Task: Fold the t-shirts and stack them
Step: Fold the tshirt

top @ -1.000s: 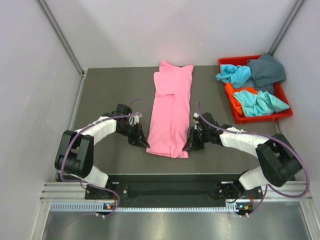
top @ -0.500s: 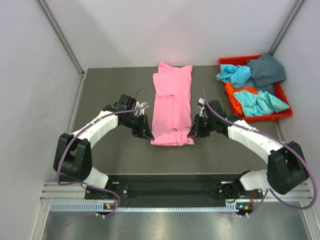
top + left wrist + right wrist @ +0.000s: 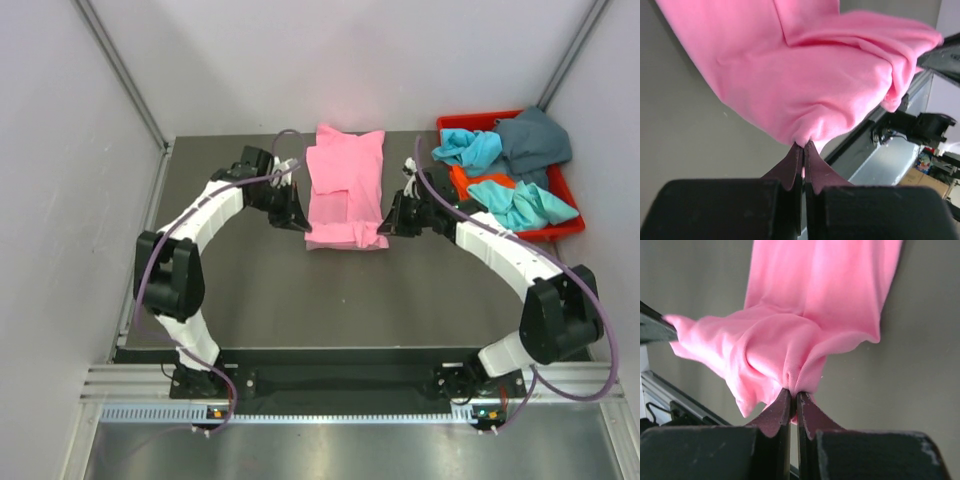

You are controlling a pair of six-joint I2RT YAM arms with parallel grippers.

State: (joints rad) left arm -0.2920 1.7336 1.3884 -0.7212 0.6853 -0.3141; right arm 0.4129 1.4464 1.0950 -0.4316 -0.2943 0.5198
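Note:
I should keep moving the hem forward with my left gripper until it lies across the t-shirt's middle [image 3: 345, 194], because the hem's corners [image 3: 313, 233] line up with the t-shirt's long edges.
The bright pink t-shirt [image 3: 345, 185] lies lengthwise in the middle of the table, its near end lifted and folded back over itself. My left gripper [image 3: 300, 222] is shut on the shirt's near left corner [image 3: 805, 135]. My right gripper [image 3: 386, 226] is shut on the near right corner [image 3: 795, 377]. Both hold the hem a little above the table, the cloth sagging between them. Turquoise [image 3: 520, 203], dark teal-grey [image 3: 535, 140] and orange [image 3: 466, 190] t-shirts lie crumpled in the red bin.
The red plastic bin [image 3: 520, 236] stands at the back right, close to my right arm. Grey walls close in the table on the left, back and right. Bare dark table [image 3: 350, 300] lies between the shirt and the arm bases.
Both grippers have carried the pink shirt's near hem away from the arm bases towards the back, folding the lower half up over the upper half. The shirt now looks shorter.

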